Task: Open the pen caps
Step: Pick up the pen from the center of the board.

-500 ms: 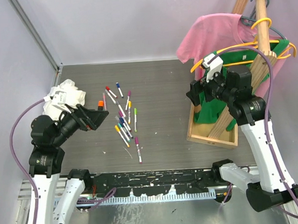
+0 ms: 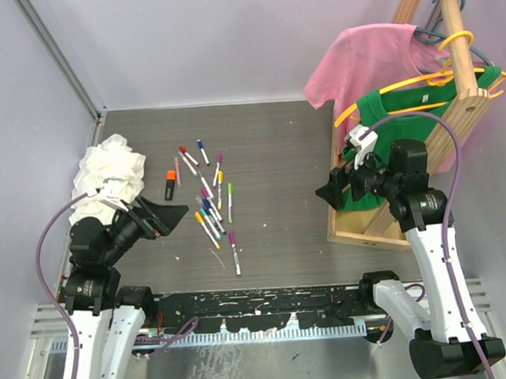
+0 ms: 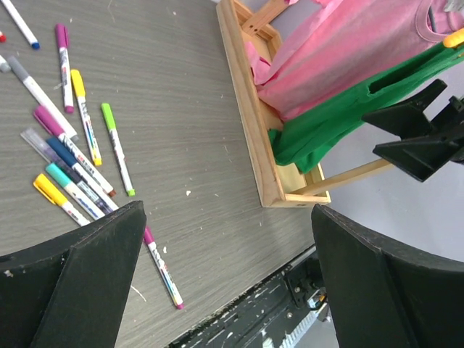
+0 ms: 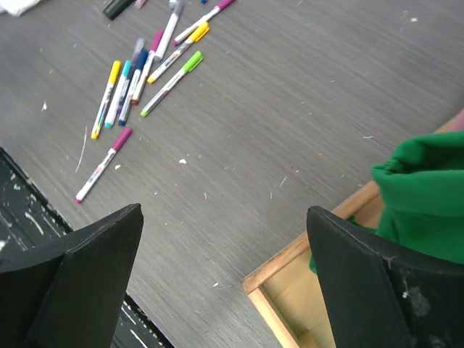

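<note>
The near purple-capped pen [image 2: 233,240] lies apart from the cluster, so the robot's left gripper should go on moving toward its white body [image 2: 236,258] until the fingers are on both sides of it and close.
Several white-barrelled pens [image 2: 210,204] lie in a loose cluster on the grey table, their coloured pen caps on. A green cap [image 3: 107,110], a yellow cap [image 3: 76,78] and a purple cap [image 3: 61,35] show in the left wrist view. The cluster also shows in the right wrist view [image 4: 145,65]. My left gripper [image 2: 171,215] [image 3: 226,217] is open and empty, just left of the cluster and above the table. My right gripper [image 2: 334,189] [image 4: 225,217] is open and empty, beside the wooden rack's near-left corner, far right of the pens.
A white rag [image 2: 108,167] lies at the left. A short orange-and-black marker [image 2: 170,184] lies next to the cluster. A wooden rack [image 2: 357,231] at the right holds a pink shirt [image 2: 365,56] and a green shirt [image 2: 418,100] on yellow hangers.
Both arms have drawn back toward the near edge, and the right gripper has dropped lower. The rack's pole and hanging shirts have shifted a little to the right. The pens have not moved.
</note>
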Controlling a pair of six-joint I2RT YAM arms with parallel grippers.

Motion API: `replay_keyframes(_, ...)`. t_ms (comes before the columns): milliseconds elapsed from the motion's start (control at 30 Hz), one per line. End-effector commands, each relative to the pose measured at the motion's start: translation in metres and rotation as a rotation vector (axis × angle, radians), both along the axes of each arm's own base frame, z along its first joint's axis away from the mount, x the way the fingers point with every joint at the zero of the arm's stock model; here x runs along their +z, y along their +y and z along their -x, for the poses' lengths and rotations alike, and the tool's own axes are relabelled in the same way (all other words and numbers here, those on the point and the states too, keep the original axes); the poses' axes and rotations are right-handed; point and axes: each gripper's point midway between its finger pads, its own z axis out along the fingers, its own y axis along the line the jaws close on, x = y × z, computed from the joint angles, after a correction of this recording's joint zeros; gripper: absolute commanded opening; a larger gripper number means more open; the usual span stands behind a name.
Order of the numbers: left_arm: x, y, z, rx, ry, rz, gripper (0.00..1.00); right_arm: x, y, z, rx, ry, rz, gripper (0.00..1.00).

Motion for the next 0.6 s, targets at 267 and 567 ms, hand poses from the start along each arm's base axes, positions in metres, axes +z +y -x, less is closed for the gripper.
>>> replay_keyframes(267, -0.033, -0.007, -0.005, -0.023, 0.076, 0.064, 0.98, -0.048, 0.046, 0.028, 0.346, -0.053, 0.109, 1.0)
replay_keyframes(567, -0.094, -0.051, -0.012, -0.072, 0.21, -0.186, 1.0, -0.082, 0.086, 0.021, 0.468, -0.089, 0.283, 1.0)
